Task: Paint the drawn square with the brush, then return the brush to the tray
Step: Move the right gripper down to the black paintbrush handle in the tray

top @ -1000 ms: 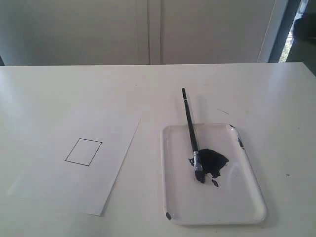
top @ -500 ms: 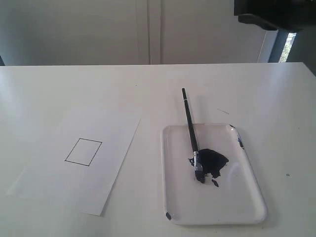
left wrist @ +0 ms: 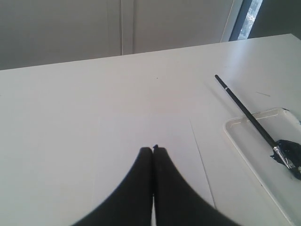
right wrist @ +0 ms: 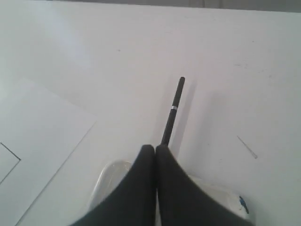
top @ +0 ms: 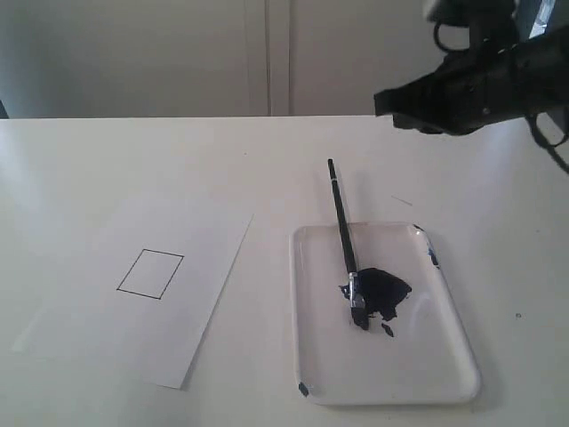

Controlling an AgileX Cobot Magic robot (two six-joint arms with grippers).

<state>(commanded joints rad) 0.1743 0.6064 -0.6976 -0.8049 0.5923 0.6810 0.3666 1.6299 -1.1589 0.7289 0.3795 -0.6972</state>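
Observation:
I should keep moving my right gripper toward the handle's silver band and close it there, because the brush handle sticks out free past the tray's far rim.
The drawn square is a thin black outline with a white inside on the paper sheet; one corner of the drawn square shows in the right wrist view. The brush lies slanted, tip in the dark blue blot on the tray, handle over the far rim onto the table. My right gripper hangs shut and empty above the table beyond the brush handle. My left gripper is shut and empty over the paper, apart from the brush.
The white table carries only the paper on the left and the tray on the right. A faint thin scratch marks the table beside the brush handle. A white wall and window strip stand behind.
My right arm has come into the exterior view from the top right, moving down and to the left. Brush, tray and paper have not moved.

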